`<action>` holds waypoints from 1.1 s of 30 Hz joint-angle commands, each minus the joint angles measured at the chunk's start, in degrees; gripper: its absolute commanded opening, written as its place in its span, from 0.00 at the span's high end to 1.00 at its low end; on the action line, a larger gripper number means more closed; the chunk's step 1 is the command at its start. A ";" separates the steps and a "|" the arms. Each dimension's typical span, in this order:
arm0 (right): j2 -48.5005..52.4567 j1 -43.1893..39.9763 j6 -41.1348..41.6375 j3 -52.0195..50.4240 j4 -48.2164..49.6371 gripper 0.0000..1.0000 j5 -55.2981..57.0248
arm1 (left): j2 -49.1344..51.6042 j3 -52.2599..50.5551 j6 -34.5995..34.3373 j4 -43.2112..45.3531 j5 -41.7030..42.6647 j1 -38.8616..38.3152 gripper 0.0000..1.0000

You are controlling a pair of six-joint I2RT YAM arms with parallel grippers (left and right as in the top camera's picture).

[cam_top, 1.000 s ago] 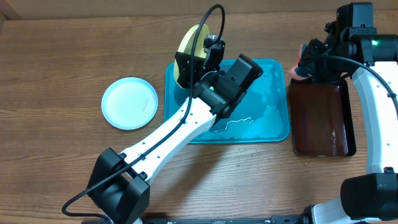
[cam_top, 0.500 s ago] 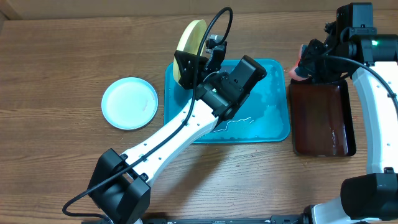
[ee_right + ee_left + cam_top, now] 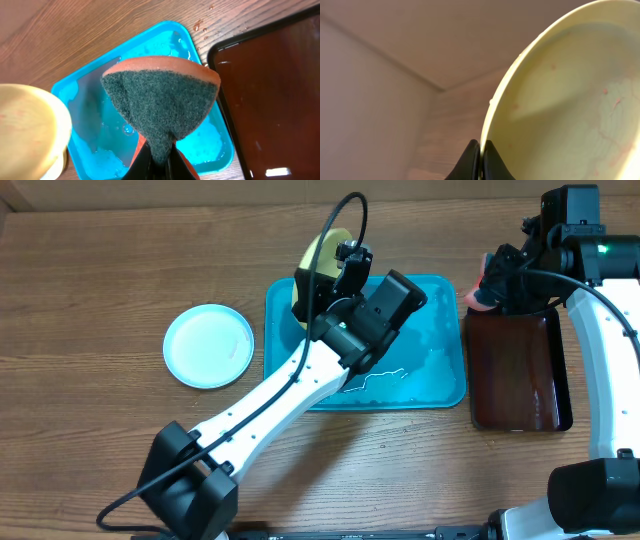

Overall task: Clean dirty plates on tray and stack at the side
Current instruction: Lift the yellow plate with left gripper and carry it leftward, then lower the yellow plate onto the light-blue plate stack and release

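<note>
The light blue-white plate (image 3: 208, 346) lies flat and open, so I keep carrying the pale yellow plate (image 3: 331, 248) by its rim with my left gripper until it rests there.
A pale yellow plate (image 3: 322, 256) stands on edge above the back left corner of the teal tray (image 3: 440, 365). My left gripper (image 3: 312, 282) is shut on its rim. In the left wrist view the plate (image 3: 570, 100) shows faint red-orange smears, and the gripper (image 3: 481, 151) pinches its edge. A light blue-white plate (image 3: 209, 345) lies flat on the table left of the tray. My right gripper (image 3: 488, 286) hovers at the tray's back right corner, shut on an orange sponge (image 3: 162, 102) whose green scouring face bulges from the gripper (image 3: 160, 159).
A dark brown-red tray (image 3: 520, 370) lies to the right of the teal tray, also seen in the right wrist view as a brown-red tray (image 3: 280, 85). Water and foam sit in the teal tray (image 3: 85, 100). The left arm stretches diagonally across the tray's front left.
The left gripper has turned and shifted the yellow plate slightly to the right, so less of it shows behind the wrist. The right arm with the sponge has not moved.
</note>
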 commanded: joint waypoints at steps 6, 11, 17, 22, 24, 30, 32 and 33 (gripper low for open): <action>-1.29 0.02 -0.39 0.79 0.13 0.96 0.96 | -9.90 1.16 -7.78 -6.73 34.25 10.95 0.96; -1.29 0.02 -0.39 0.79 0.02 0.96 0.96 | -13.55 1.16 -10.95 -12.61 54.55 24.96 0.96; -1.29 0.02 -0.39 0.79 0.04 0.96 0.96 | -12.68 0.76 -10.56 -22.18 69.75 42.71 0.96; -1.29 0.02 -0.37 0.79 0.09 0.96 0.96 | -11.98 -3.32 -9.35 -24.17 70.20 52.98 0.96; -1.29 0.02 -0.35 0.79 0.09 0.96 0.96 | -11.98 -5.95 -9.05 -23.28 71.25 55.69 0.96; -1.29 0.02 -0.37 0.79 0.11 0.96 0.96 | -11.98 -16.33 -9.20 -13.94 72.00 59.45 0.96; -1.29 0.02 -0.35 0.79 0.02 0.96 0.96 | -11.98 -20.44 -11.45 -9.97 69.96 59.71 0.96; -1.29 0.02 -0.37 0.79 0.02 0.96 0.96 | -11.96 -22.51 -13.07 -7.72 68.19 59.74 0.96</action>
